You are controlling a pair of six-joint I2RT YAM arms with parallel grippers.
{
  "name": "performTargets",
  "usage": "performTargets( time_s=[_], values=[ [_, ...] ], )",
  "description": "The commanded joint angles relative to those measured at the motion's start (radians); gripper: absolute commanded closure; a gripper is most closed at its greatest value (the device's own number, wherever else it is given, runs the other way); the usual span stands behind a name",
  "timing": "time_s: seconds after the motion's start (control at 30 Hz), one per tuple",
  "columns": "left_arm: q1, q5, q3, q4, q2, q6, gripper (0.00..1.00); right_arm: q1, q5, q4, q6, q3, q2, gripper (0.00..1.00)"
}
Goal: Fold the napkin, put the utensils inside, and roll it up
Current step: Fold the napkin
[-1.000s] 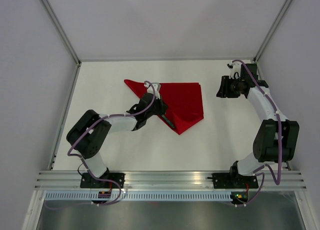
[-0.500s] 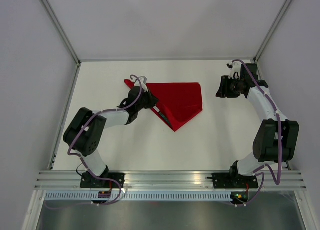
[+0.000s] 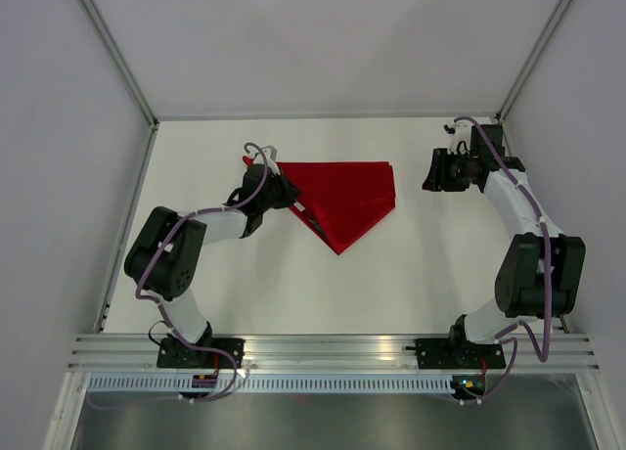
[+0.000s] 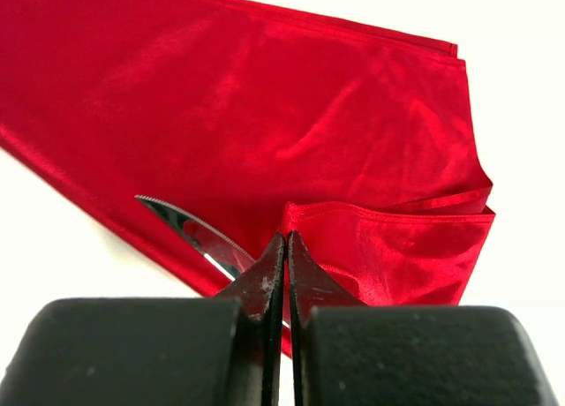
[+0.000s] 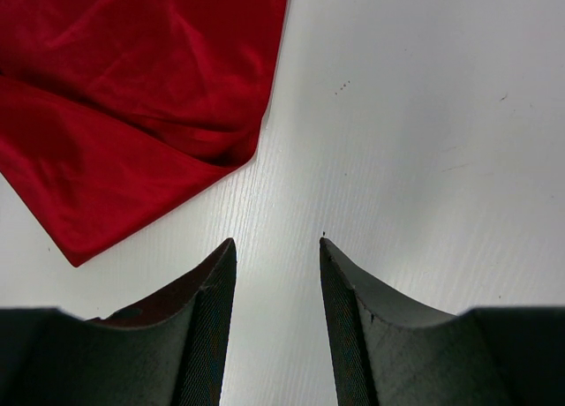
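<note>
The napkin's flap corner (image 4: 293, 214) is in my left gripper by the exposed knife blade, so I'll keep pulling the flap toward the blade tip (image 4: 144, 200) until only that shows.
The red napkin (image 3: 352, 198) lies folded at the middle back of the table, its near corner pointing toward me. My left gripper (image 3: 291, 202) sits at its left edge, shut on a raised flap corner of the napkin (image 4: 371, 238); the fingertips (image 4: 275, 256) are pressed together. A serrated knife blade (image 4: 190, 229) pokes out from under the cloth, and the rest of the utensils is hidden. My right gripper (image 3: 433, 172) hovers open over bare table to the right of the napkin (image 5: 124, 115), with nothing between its fingers (image 5: 212, 274).
White table (image 3: 391, 284) boxed in by grey walls on the left, right and back. An aluminium rail (image 3: 333, 347) runs along the near edge, carrying both arm bases.
My left gripper has moved toward the back left, and the napkin's lower flap and near corner have shifted left with it. The right arm has not moved.
</note>
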Motion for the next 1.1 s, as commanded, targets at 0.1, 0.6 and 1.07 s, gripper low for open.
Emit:
performTargets(
  time_s=[0.1, 0.6, 1.07],
  values=[
    [0.021, 0.025, 0.024, -0.007, 0.000, -0.038, 0.98, 0.001, -0.015, 0.006, -0.007, -0.001, 0.002, 0.51],
    [0.058, 0.031, 0.013, -0.021, 0.009, -0.035, 0.98, 0.006, -0.013, 0.005, -0.012, -0.002, 0.010, 0.51],
    [0.077, 0.031, 0.032, -0.037, 0.032, -0.044, 0.79, 0.009, -0.016, -0.001, -0.018, -0.004, 0.013, 0.52]
  ],
)
